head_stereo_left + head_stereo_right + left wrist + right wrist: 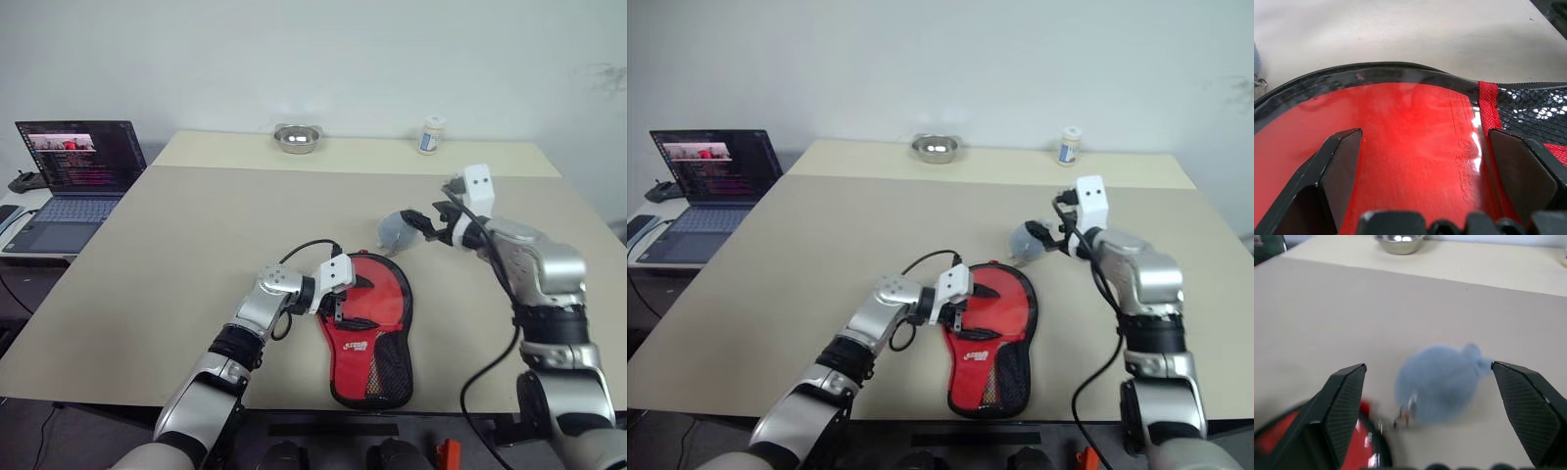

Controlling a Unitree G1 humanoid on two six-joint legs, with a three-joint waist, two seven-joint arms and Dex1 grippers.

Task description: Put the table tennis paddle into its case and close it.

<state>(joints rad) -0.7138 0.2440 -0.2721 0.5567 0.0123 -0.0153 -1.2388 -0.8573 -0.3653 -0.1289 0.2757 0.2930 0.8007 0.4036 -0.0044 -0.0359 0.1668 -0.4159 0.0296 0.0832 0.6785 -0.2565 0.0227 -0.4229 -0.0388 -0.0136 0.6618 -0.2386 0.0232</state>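
Observation:
The plush toy's clip (390, 253) sits at the case's far edge, so my right gripper should pull the plush toy toward the narrow end while my left gripper steadies the case.
The case (370, 352) lies flat near the table's front edge, red with a black mesh pocket and white lettering, narrow end toward me. Inside its black rim shows the glossy red face of the table tennis paddle (1400, 147); the handle is hidden. My left gripper (338, 302) hovers open low over the case's left side, fingers (1339, 166) spread above the red face. A grey-blue plush animal (1442, 382) with a metal clip sits at the case's far edge. My right gripper (424, 223) is open just beside it, and the plush animal lies between its fingers (1344, 401) in the right wrist view.
A steel bowl (297, 138) and a small white bottle (430, 135) stand at the table's far edge. An open laptop (83, 166) sits on a side surface to the left. The case's narrow end reaches close to the front edge of the table (147, 294).

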